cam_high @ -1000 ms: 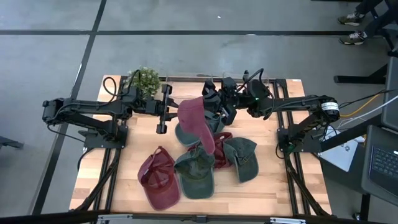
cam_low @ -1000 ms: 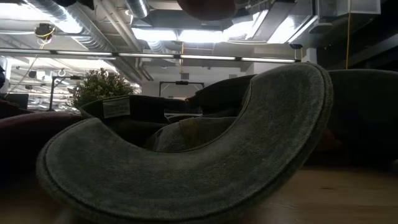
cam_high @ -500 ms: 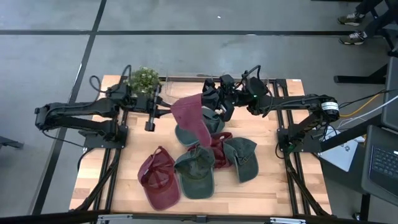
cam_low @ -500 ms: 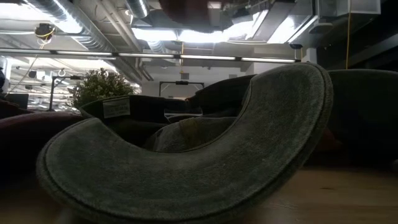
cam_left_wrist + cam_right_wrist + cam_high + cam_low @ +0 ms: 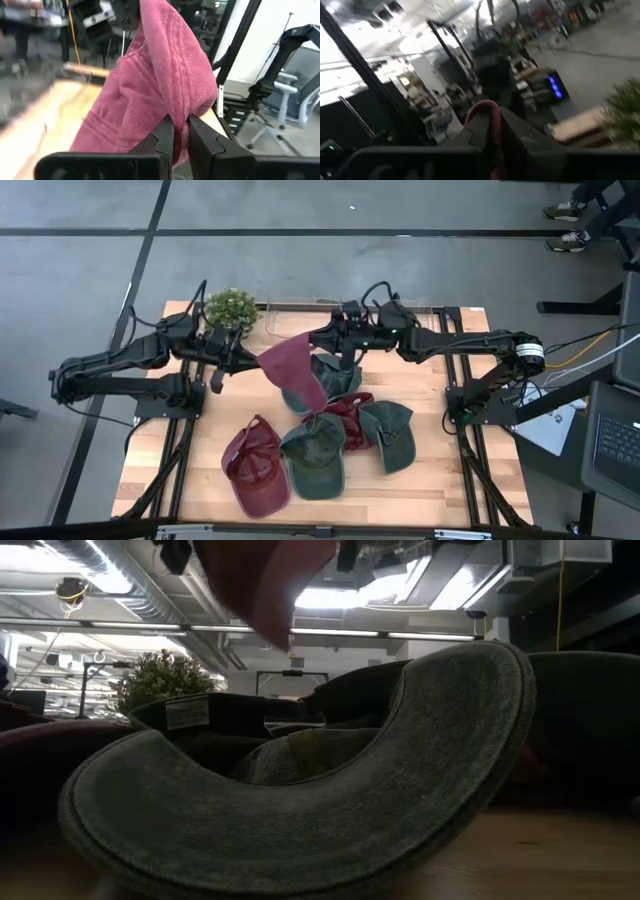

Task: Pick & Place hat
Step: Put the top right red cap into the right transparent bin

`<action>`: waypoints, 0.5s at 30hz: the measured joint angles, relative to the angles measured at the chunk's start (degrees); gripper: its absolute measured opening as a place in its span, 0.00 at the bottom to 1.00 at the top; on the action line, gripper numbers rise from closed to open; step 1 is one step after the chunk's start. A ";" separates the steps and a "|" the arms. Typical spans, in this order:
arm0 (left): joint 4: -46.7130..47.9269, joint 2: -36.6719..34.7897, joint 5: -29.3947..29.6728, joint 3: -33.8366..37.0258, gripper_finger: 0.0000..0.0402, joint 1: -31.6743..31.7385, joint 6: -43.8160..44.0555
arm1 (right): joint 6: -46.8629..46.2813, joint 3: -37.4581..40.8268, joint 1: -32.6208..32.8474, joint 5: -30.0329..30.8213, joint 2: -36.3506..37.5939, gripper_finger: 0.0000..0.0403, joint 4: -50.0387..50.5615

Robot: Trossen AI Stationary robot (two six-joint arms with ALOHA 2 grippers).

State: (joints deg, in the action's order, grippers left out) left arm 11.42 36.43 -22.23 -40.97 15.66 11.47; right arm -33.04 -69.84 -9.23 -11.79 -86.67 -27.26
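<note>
The slanted maroon hat is held in my right gripper by just a narrow edge (image 5: pixel 487 106), so my right gripper should open while my left gripper turns the hat (image 5: pixel 293 367) and offers it to be taken again.
A maroon hat (image 5: pixel 292 370) hangs in the air over the far middle of the table, stretched between my two grippers; the low view shows it at the top (image 5: pixel 262 585). My left gripper (image 5: pixel 248 358) is shut on its left side and my right gripper (image 5: pixel 322 340) is shut on its far right side. Below it a pile of hats lies on the wooden table (image 5: pixel 440 480): green ones (image 5: pixel 315 455) (image 5: pixel 390 435) and maroon ones (image 5: pixel 257 468) (image 5: pixel 347 410). My left gripper pinches a bunched fold of the maroon cloth (image 5: pixel 180 117) between its two fingers (image 5: pixel 165 137), coming about level from the table's left. The hat rises beyond the fingers, clear of the pile. My right gripper pinches a narrow edge of the maroon hat (image 5: pixel 492 117) between its two fingers (image 5: pixel 479 127), coming about level from the table's right. Cloth hangs down from there toward the left gripper.
A small potted plant (image 5: pixel 232 307) stands at the far left, close behind my left arm. A clear bin (image 5: pixel 300 308) runs along the far edge. In the low view a green hat's brim (image 5: pixel 300 820) fills the foreground. Bare wood lies near the right and near edges.
My left gripper has gone toward the table's left edge, rolling its wrist and drawing the hat's left side along. The hat, which hung bunched below my right gripper, is now spread out between both. My right gripper has tipped lower and shifted a little left.
</note>
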 joint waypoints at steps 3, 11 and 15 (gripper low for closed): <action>3.47 -1.21 0.03 0.00 0.07 0.00 5.65 | 0.45 0.00 0.02 0.05 0.00 0.10 2.33; 10.24 -2.23 -2.29 0.11 0.07 -0.03 27.97 | 2.23 -0.04 -0.11 -0.46 0.31 0.16 2.20; 10.62 -2.25 -6.46 0.11 0.07 -0.09 32.08 | 2.25 -0.04 -0.30 -1.88 0.11 0.27 3.21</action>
State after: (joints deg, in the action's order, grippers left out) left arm 22.04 34.17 -28.69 -40.86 15.58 43.56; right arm -30.79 -69.89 -9.53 -13.67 -86.56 -24.05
